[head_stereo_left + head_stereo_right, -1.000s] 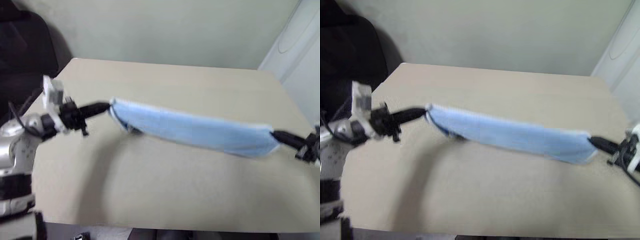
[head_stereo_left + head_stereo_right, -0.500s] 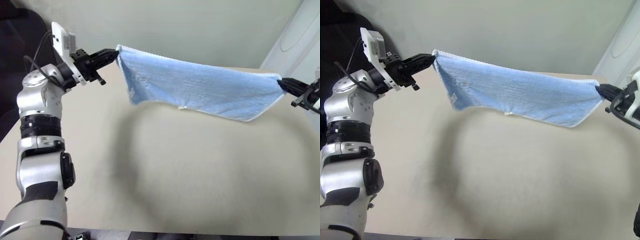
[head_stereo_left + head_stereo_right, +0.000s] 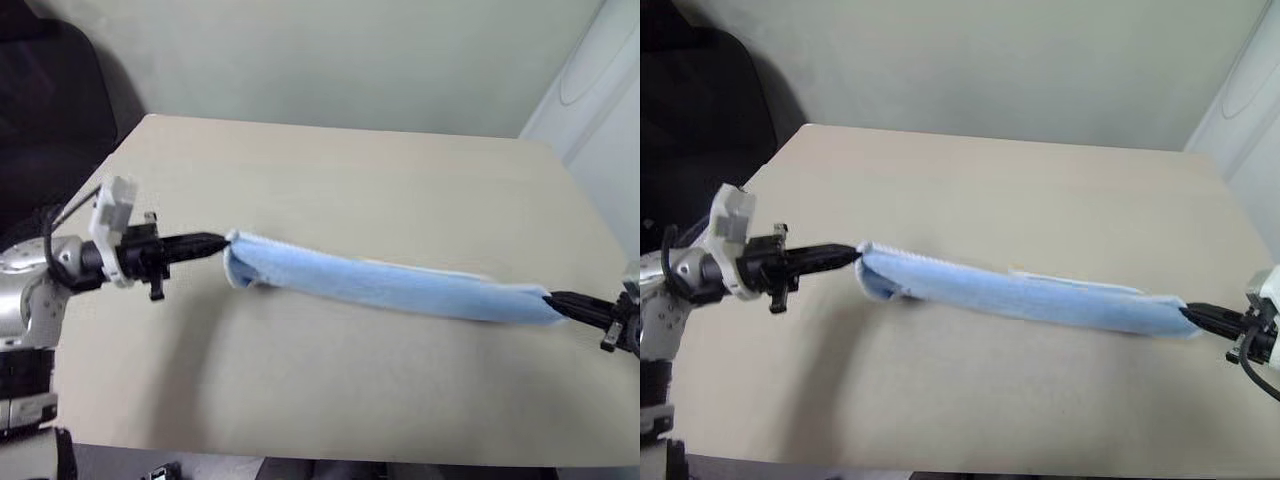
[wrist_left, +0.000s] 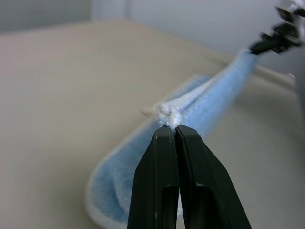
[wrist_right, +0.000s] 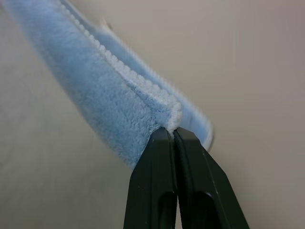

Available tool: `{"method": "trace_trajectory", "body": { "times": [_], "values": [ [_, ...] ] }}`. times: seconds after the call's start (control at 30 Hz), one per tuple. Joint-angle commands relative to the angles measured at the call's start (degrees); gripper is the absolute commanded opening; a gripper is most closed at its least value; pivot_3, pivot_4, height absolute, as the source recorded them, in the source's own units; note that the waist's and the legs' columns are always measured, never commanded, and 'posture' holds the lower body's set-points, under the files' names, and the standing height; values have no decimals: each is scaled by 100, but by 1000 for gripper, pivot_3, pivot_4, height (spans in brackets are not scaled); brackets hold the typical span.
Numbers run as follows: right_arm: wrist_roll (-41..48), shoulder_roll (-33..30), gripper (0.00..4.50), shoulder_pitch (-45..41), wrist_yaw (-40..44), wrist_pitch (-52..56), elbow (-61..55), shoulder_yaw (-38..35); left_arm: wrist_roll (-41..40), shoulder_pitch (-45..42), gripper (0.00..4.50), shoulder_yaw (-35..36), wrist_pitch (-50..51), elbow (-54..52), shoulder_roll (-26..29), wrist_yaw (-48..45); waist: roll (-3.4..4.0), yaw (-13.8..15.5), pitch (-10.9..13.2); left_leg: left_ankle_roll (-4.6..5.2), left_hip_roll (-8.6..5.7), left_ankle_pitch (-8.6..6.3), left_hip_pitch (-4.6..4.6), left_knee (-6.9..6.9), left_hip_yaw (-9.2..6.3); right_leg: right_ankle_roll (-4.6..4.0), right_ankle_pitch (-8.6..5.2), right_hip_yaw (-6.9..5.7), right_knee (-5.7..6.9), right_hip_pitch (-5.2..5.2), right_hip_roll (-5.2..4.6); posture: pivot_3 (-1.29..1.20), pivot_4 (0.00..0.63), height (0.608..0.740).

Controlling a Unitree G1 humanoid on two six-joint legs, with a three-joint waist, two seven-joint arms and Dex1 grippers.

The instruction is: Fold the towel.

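Observation:
The towel is at a slant in the air and its curled end (image 3: 247, 266) at the left gripper is farther away, so next the left gripper moves back toward the near tabletop (image 3: 252, 312) and lays the towel flat.
The light-blue towel (image 3: 385, 286) with whitish edging is stretched into a long narrow band low over the beige table (image 3: 340, 170), running from left to right. My left gripper (image 3: 222, 241) is shut on its left end; the left wrist view shows the two black fingers (image 4: 157, 181) pinching the white edging of the towel (image 4: 209, 102). My right gripper (image 3: 550, 298) is shut on the right end, its fingers (image 5: 155, 176) clamped on the towel (image 5: 95, 90) corner. Whether the hanging lower part of the cloth rests on the tabletop I cannot tell.
The table ends near the bottom of the head views and at the left, beside a dark chair (image 3: 50, 110). A pale wall stands behind the far edge and a white panel (image 3: 600, 80) at the right. Bare tabletop lies beyond and in front of the towel.
A second ago the towel was held low; half a second ago both grippers held it spread high in the air. Now both have come back down and nearer, the towel collapsed into a narrow band.

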Motion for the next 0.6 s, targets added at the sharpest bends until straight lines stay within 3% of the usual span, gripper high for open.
{"method": "trace_trajectory", "body": {
  "times": [0.03,0.3,0.6],
  "values": [
    [30,-94,24,117,92,33,-116,-298,-238,495,0,287,238,-860,206,44,-2,-19,-1,-2,3,0,-1,-2,0,1,-1,-1,-1,-4,3,0,150,740],
    [29,-62,24,391,264,139,-471,-1,-63,1482,0,135,189,-1396,495,-47,9,-33,-5,-8,7,-9,3,-13,-3,-6,-7,0,4,-10,3,0,150,740],
    [-244,-26,24,-96,-114,81,-246,486,-56,1413,0,28,302,-1099,274,322,11,-37,-7,-9,7,-11,6,-13,-2,-38,-25,-1,9,-11,3,0,150,740]
  ]
}}
